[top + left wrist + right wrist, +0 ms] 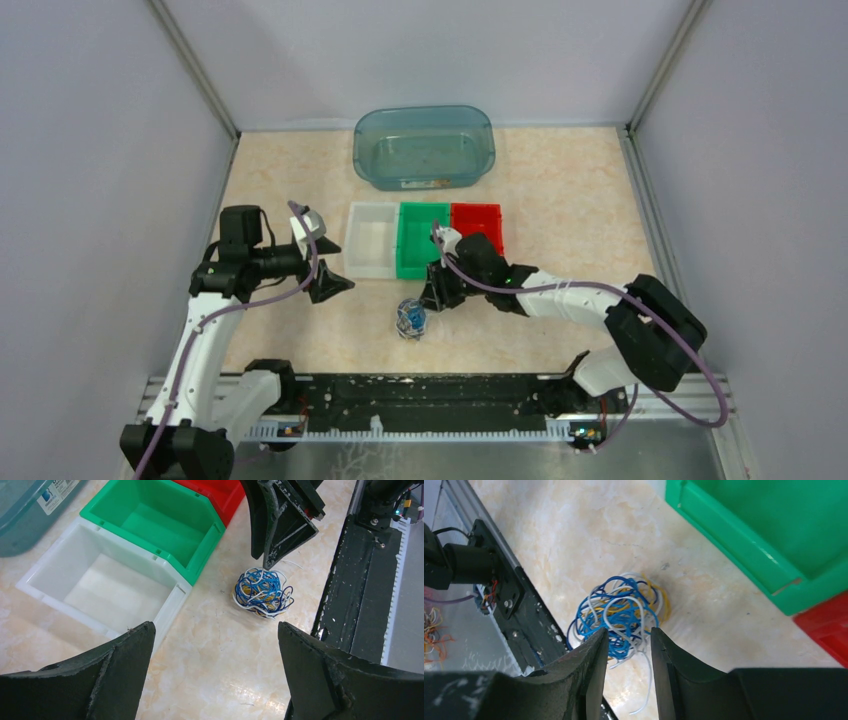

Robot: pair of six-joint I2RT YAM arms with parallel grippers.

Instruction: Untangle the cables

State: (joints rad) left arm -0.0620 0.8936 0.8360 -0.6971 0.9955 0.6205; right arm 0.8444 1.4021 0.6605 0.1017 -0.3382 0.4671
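The white loop atop the ball [625, 599] of cables is far from my left gripper. Next, my right gripper pinches the loop [607, 621] and brings it over to my left gripper.
A small ball of tangled blue, white and yellow cables [411, 318] lies on the table in front of the bins. It also shows in the left wrist view [261, 592] and the right wrist view [620, 610]. My right gripper [433, 298] hangs just above the ball's right side, its jaws a narrow gap apart [629, 631]. Loops and a loose white wire end show through the gap, but nothing is pinched. My left gripper [345, 265] is wide open and empty [215, 626], well left of the ball.
A white bin [370, 240], a green bin [424, 240] and a red bin [478, 225] stand in a row behind the ball. A teal tub [424, 147] stands at the back. The black base rail [430, 405] runs along the near edge.
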